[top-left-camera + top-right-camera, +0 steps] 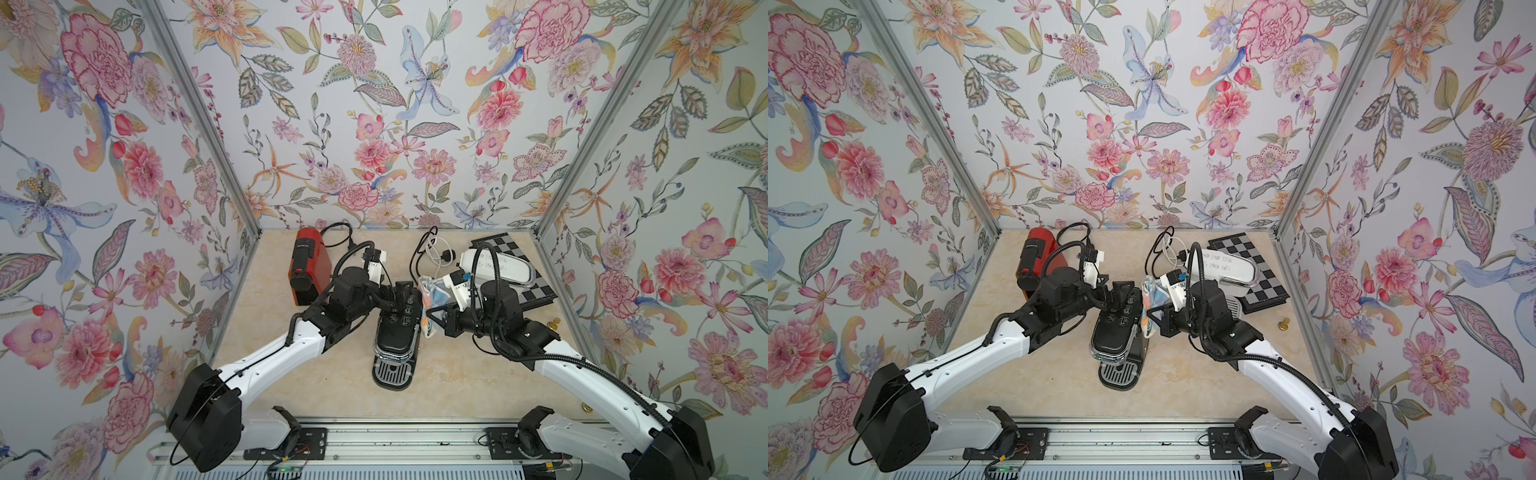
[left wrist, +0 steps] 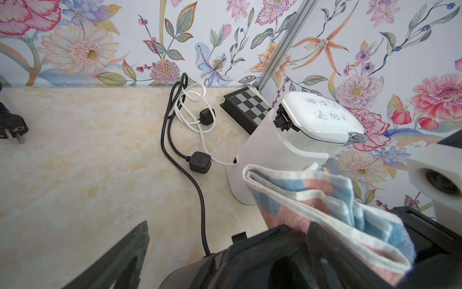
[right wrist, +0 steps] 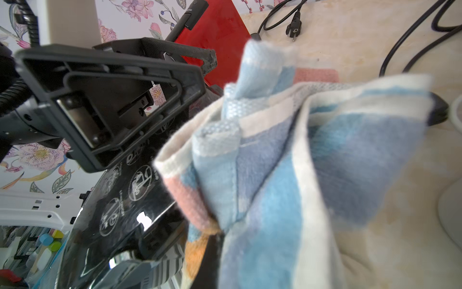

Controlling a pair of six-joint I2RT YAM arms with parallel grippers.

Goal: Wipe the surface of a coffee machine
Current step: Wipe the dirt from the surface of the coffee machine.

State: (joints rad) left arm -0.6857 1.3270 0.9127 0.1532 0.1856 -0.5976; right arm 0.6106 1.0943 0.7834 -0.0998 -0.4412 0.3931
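Note:
My right gripper should pull back the cloth, as it is at the rear end of the machine's side [image 1: 422, 298] by my left gripper, and wipe the chrome front [image 1: 395, 357].
A black coffee machine [image 1: 395, 332] [image 1: 1113, 336] stands mid-table, its glossy lid [image 3: 120, 212] printed with white icons. My left gripper [image 1: 401, 293] [image 1: 1121, 293] [image 2: 228, 240] is open over the machine's rear top. One finger [image 3: 112, 100] lies across the lid and the other [image 2: 112, 262] hangs clear on the far side. My right gripper [image 1: 432, 318] [image 1: 1152, 318] is shut on a blue, pink and white cloth [image 1: 432, 291] [image 2: 325, 200] [image 3: 275, 175]. The cloth sits against the machine's upper right edge and hides the right fingertips.
A red coffee machine [image 1: 307, 266] stands at the back left. A white one [image 1: 494, 266] is at the back right by a chessboard [image 1: 536, 286]. Black and white cables with plugs [image 1: 428, 253] [image 2: 200, 162] lie behind. A small gold piece [image 1: 554, 324] sits near the right wall.

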